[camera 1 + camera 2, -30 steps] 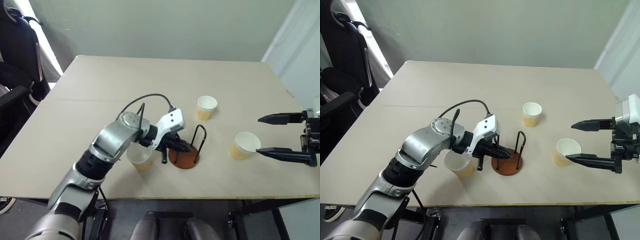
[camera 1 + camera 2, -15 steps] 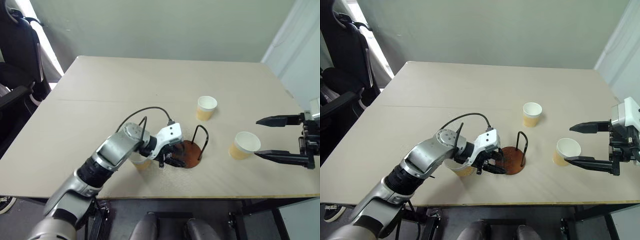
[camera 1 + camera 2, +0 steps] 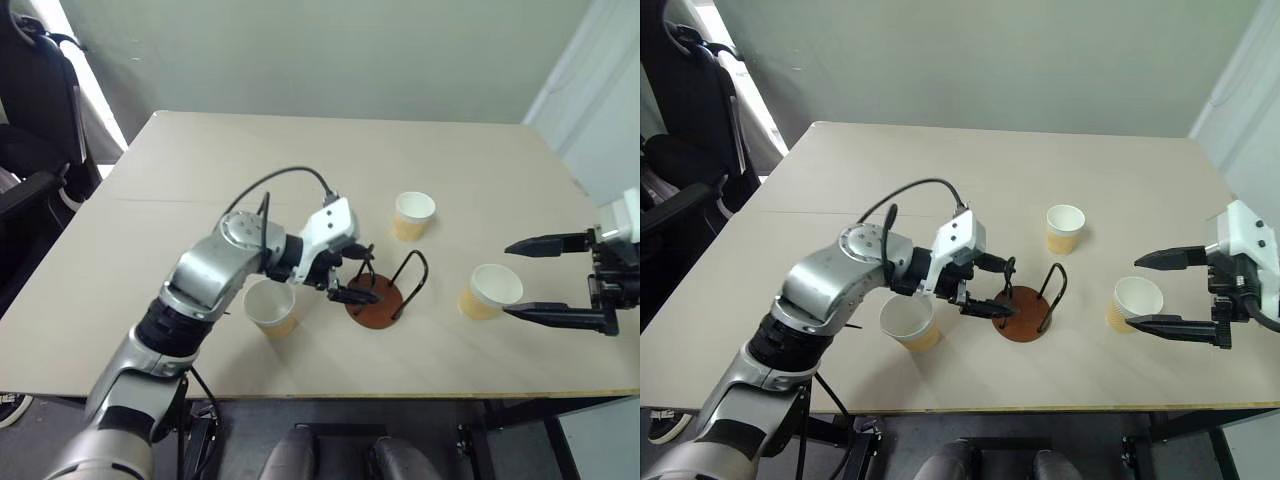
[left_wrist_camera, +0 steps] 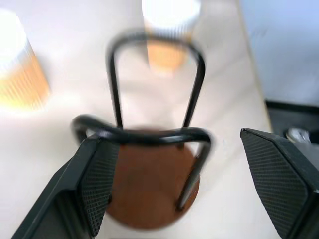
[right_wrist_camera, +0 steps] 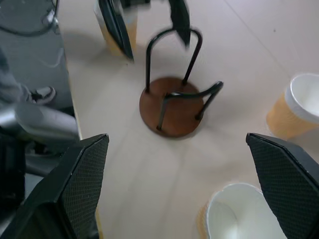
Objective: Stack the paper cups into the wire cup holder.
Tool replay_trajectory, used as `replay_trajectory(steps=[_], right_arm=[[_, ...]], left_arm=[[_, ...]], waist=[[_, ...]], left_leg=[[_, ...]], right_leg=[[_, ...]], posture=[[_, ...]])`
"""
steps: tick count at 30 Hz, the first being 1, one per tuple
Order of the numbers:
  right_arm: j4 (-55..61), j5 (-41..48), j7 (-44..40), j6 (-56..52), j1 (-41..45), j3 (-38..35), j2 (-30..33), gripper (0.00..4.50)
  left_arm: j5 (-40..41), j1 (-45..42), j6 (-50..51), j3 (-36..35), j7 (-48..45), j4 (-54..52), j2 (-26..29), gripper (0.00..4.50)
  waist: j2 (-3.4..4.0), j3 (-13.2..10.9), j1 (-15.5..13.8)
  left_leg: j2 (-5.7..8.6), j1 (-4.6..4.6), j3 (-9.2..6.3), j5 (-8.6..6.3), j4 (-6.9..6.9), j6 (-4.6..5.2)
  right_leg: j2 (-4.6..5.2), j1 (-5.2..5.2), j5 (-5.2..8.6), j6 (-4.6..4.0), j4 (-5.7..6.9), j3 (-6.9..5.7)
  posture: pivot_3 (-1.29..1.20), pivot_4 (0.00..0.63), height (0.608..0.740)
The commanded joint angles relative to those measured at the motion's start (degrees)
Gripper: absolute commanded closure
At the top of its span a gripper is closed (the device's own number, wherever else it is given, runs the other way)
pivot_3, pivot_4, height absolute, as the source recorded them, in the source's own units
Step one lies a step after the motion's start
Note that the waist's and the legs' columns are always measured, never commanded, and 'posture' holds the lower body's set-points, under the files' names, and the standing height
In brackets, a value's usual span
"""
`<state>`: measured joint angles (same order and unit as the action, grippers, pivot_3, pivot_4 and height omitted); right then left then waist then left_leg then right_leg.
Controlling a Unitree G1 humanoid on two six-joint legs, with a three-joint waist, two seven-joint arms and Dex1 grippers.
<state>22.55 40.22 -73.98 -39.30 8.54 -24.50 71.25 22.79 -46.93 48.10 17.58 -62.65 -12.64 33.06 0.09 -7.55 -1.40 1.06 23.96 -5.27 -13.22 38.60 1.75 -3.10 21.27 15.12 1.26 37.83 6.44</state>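
Note:
The cup beyond the holder will go down deep into another cup when the robot lowers it, because the paper cups get narrower from wide, empty mouths.
The wire cup holder stands upright near the table's front, a brown disc with two black wire loops. My left gripper is open at the holder, and its fingers straddle the near loop. One paper cup stands just left of the holder, behind my left forearm. A second cup is beyond the holder. The third cup sits at the tips of my open right gripper, whose fingers are wide apart and not touching it.
The pale table stretches far back and left with free room. Its front edge runs close below the holder and cups. A dark chair stands off the table's left side.
My left gripper was shut low at the holder's near loop; it has opened and risen. The holder now stands upright, and the left cup shows more fully. The right gripper has barely moved.

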Motion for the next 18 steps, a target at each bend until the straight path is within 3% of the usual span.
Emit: replay_trajectory(steps=[1, 5, 11, 15, 18], right_arm=[[-2.25, -5.02, -1.33, 4.25, 1.12, 4.42, 2.67, 0.0], [-4.43, -7.48, -2.29, 6.57, 3.74, 9.42, 2.73, 0.0], [-11.17, -13.52, -3.43, 9.91, 11.05, 18.93, 1.57, 0.0], [-14.39, -16.94, -4.5, 11.41, 14.68, 23.17, 0.84, 0.0], [-16.24, -19.81, -5.71, 12.81, 16.6, 26.85, -0.01, 0.0]], left_arm=[[2.68, -2.53, 2.49, -2.45, -0.25, -4.59, 1.24, 0.39], [3.46, -3.07, 3.5, -2.78, -1.02, -7.06, 4.1, 0.39], [1.18, -0.73, 1.41, -4.01, -3.5, -8.98, 15.43, 0.39], [3.07, -1.0, 0.34, -9.55, -4.86, -7.6, 20.1, 0.39], [5.77, -0.63, -4.59, -17.52, -10.13, -5.01, 25.44, 0.39]], waist=[[0.0, 0.0, 0.0], [-0.01, -0.02, 0.01], [-0.01, -0.02, 0.59], [0.0, -0.02, 0.54], [-0.01, -0.02, 0.72]], left_leg=[[0.0, 0.0, 0.0, 0.0, 0.0, 0.0], [0.01, 0.02, 0.01, -0.01, -0.01, 0.02], [-0.01, -0.03, 0.0, -0.01, -0.17, 0.0], [0.0, 0.06, -0.01, -0.01, -0.35, 0.0], [-0.01, 0.09, -0.01, -0.01, -0.43, 0.0]], right_leg=[[0.0, 0.01, 0.0, 0.0, 0.0, 0.0], [0.02, 0.03, 0.0, 0.0, -0.01, -0.01], [0.03, 0.14, -0.01, -0.02, -0.01, 0.0], [0.04, 0.25, -0.03, -0.06, -0.02, -0.02], [0.06, 0.34, -0.05, -0.1, -0.02, -0.02]], posture=[[0.0, 0.15, 0.74], [0.0, 0.15, 0.74], [0.0, 0.15, 0.74], [0.0, 0.15, 0.74], [0.0, 0.15, 0.74]])
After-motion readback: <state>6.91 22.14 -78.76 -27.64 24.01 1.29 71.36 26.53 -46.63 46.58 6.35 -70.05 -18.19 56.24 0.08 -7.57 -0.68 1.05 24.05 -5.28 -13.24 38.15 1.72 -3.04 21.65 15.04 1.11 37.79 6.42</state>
